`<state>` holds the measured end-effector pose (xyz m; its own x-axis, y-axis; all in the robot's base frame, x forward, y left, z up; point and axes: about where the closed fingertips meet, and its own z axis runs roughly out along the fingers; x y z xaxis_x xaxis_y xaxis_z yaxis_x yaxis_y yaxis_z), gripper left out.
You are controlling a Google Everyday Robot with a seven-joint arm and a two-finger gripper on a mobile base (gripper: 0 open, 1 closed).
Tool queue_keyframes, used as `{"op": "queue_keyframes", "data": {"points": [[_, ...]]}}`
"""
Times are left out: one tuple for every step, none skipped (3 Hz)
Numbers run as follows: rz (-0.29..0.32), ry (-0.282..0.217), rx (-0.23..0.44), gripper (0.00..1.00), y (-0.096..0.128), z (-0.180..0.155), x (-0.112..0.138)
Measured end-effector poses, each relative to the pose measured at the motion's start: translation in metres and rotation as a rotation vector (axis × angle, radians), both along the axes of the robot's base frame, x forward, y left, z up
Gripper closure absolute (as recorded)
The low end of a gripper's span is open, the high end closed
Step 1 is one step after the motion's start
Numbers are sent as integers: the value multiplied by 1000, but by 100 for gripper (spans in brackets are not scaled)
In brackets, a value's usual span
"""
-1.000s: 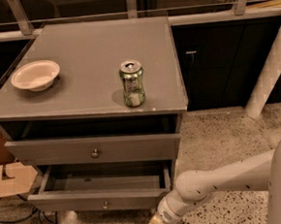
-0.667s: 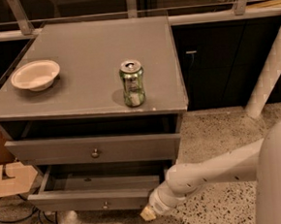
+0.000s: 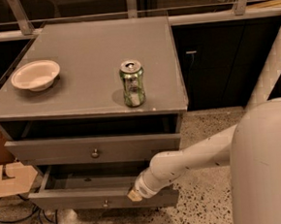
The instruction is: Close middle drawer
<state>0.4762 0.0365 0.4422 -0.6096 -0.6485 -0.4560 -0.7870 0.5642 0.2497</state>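
Observation:
The top edge of the middle drawer's front [image 3: 124, 190] has my gripper hanging over it, so next I move back until I am clear of the drawer and then push its front [image 3: 160, 199] in.
The middle drawer [image 3: 79, 199] is the lower of the two drawers that show in the grey cabinet. It stands pulled out, with its plain grey inside showing and a small round knob [image 3: 105, 203] at the centre of its front. My gripper [image 3: 135, 196], on the end of the white arm [image 3: 192, 156], reaches in from the right. It is at the top edge of the drawer's front, right of the knob. The drawer above [image 3: 51, 151], with its own knob [image 3: 95, 153], sticks out only a little.
A green can [image 3: 132, 83] and a white bowl [image 3: 35, 75] stand on the cabinet top [image 3: 87, 50]. A cardboard box [image 3: 7, 175] and dark cables [image 3: 22, 220] lie on the floor at the left. My white body [image 3: 266, 167] fills the lower right. Dark cabinets [image 3: 214, 64] stand behind.
My gripper has moved left and up, from beside the drawer's right corner to the top edge of its front. The drawer stands about as far out as before.

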Motion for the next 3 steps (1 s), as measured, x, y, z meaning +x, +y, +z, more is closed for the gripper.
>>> {"op": "queue_keyframes", "data": {"points": [[0,0,0,100,0,0,0],[-82,31,15,100,-29,8,-11],[-220,94,19,100,-76,17,-36]]}}
